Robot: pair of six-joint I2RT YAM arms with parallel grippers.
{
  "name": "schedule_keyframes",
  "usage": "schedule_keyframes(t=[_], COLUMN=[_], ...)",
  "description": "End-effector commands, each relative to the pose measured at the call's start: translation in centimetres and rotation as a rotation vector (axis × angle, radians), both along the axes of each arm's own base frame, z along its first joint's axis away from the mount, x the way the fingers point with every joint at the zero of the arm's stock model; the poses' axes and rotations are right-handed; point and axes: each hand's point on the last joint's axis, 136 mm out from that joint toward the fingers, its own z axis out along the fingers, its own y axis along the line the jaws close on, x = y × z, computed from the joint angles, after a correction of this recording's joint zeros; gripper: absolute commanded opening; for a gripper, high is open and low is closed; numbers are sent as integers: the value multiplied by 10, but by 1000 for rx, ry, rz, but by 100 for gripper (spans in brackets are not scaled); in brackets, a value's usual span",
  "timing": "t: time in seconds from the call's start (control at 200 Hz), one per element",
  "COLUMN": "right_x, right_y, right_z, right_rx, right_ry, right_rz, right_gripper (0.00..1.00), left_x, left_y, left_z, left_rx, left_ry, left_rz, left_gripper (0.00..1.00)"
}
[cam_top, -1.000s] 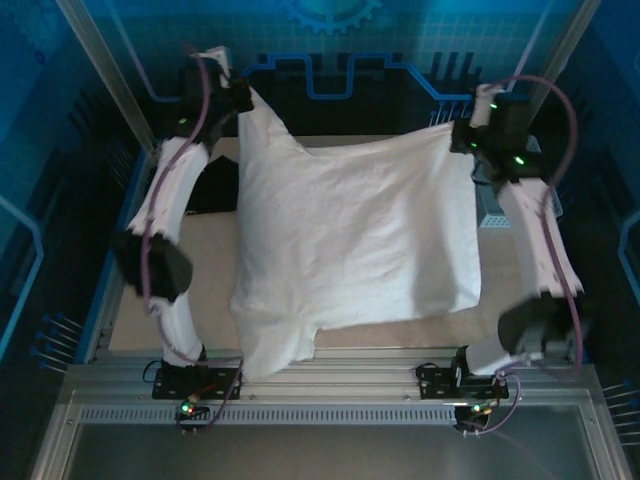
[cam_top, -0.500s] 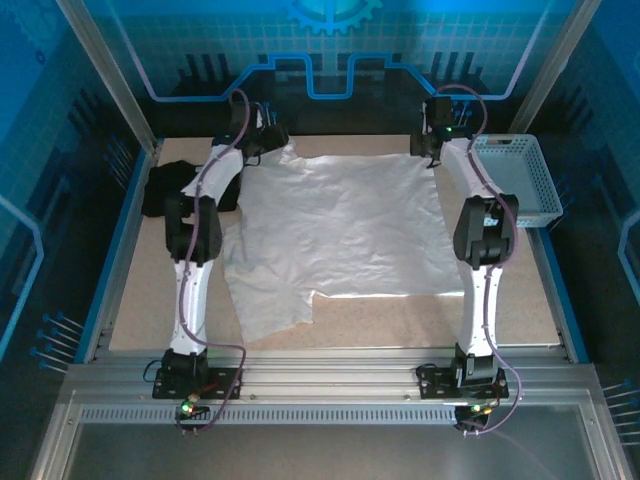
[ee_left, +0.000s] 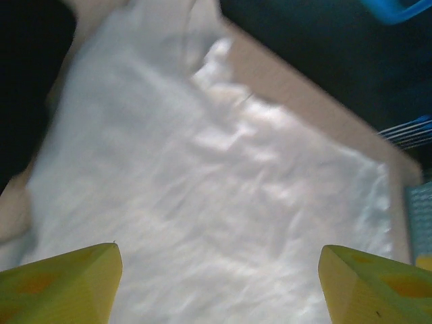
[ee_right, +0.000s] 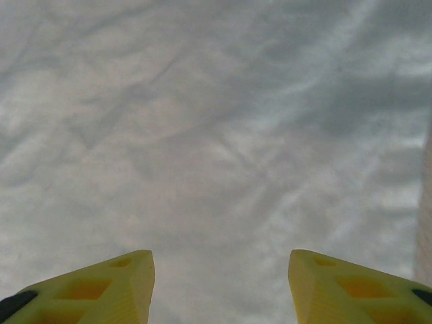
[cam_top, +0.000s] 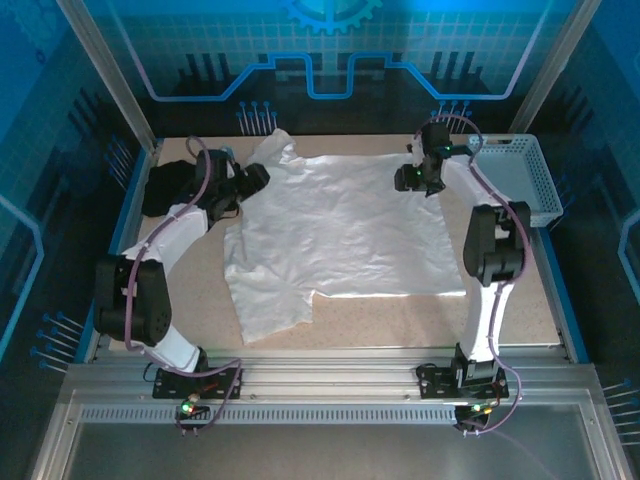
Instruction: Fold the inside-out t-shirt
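Observation:
The white t-shirt's edge (cam_top: 233, 240) is close beside the black t-shirt. Next, my right gripper pulls the white t-shirt toward the pale blue basket (cam_top: 516, 180) before I fold.
The white inside-out t-shirt (cam_top: 340, 230) lies spread flat on the tan table, one sleeve (cam_top: 272, 150) at the far left and another (cam_top: 262, 310) at the near left. My left gripper (cam_top: 255, 180) hovers over the shirt's left edge, open, yellow fingertips (ee_left: 67, 283) wide apart with only cloth (ee_left: 223, 202) beneath. At the shirt's far right corner my right gripper (cam_top: 408, 177) is open as well, its fingers (ee_right: 108, 287) apart above wrinkled white fabric (ee_right: 216, 135).
A black folded t-shirt (cam_top: 170, 185) lies at the far left of the table. A pale blue basket (cam_top: 520, 175) stands at the far right. Bare tan table (cam_top: 400, 320) runs along the near edge.
Both grippers held the shirt lifted a second ago, then let it go; it now lies flat. Both arms have drawn back toward me from the far edge, jaws opened.

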Motion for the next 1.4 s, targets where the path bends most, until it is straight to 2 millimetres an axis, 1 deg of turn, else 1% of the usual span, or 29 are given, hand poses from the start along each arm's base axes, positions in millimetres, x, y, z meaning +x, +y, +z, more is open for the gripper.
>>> schedule_keyframes(t=[0.0, 0.06, 0.085, 0.09, 0.125, 0.245, 0.375, 0.45, 0.515, 0.58, 0.605, 0.635, 0.72, 0.825, 0.91, 1.01, 1.04, 1.045, 1.06, 1.16, 1.21, 1.271, 1.336, 1.396], right_x=[2, 1, 1, -1, -4, -13, -30, -33, -38, -44, -46, -47, -47, -44, -39, -30, -28, -27, -24, -19, -22, -29, -46, -57], right_y=[-9, -21, -24, -26, -32, -49, -75, -82, -100, -114, -118, -123, -137, -146, -141, -122, -115, -114, -109, -84, -69, -55, -37, -29], right_z=[-39, -54, -52, -63, -73, -91, -110, -107, -105, -105, -105, -103, -94, -83, -79, -72, -73, -66, -57, -28, -12, 0, 3, 3], right_rx=[-27, -48, -52, -56, -65, -80, -124, -130, -192, -222, -226, -228, -252, -270, -244, -200, -191, -189, -181, -110, -71, -38, -17, -4], right_ry=[134, 185, 190, 216, 249, 309, 389, 390, 401, 415, 419, 417, 399, 372, 359, 324, 317, 302, 274, 183, 140, 102, 75, 69], right_rz=[2, -27, -35, -40, -58, -101, -151, -176, -213, -247, -258, -273, -312, -333, -317, -255, -237, -236, -227, -180, -161, -146, -125, -115], right_gripper=[54, 54, 54, 53, 53, 51, 49, 48, 48, 48, 44, 43, 44, 44, 44, 46, 47, 47, 48, 50, 51, 52, 53, 53], left_x=[-17, -23, -25, -25, -28, -40, -52, -59, -65, -71, -73, -75, -78, -79, -77, -73, -72, -72, -71, -65, -61, -54, -43, -32], left_y=[3, 1, -1, -1, -2, -3, -3, -2, 1, 3, 4, 5, 8, 11, 11, 7, 3, 2, 0, -17, -23, -24, -27, -31], left_z=[-1, 1, 2, 2, 2, 4, 3, 0, -4, -13, -16, -19, -29, -39, -47, -53, -54, -55, -55, -60, -66, -73, -79, -84], left_rx=[-27, -44, -50, -51, -55, -62, -55, -43, -29, -10, -5, 3, 19, 41, 44, 25, 14, 12, 9, 34, 46, 46, 41, 32], left_ry=[17, 13, 11, 11, 16, 17, 22, 31, 38, 60, 69, 77, 100, 126, 150, 160, 160, 163, 163, 169, 181, 194, 191, 195], left_rz=[8, 1, -7, -7, -13, -23, -36, -39, -36, -33, -32, -32, -27, -22, -21, -31, -44, -45, -54, -112, -130, -127, -127, -136], left_gripper=[77, 77, 78, 78, 78, 78, 78, 79, 79, 79, 80, 80, 81, 81, 82, 82, 81, 81, 81, 81, 81, 81, 81, 81])
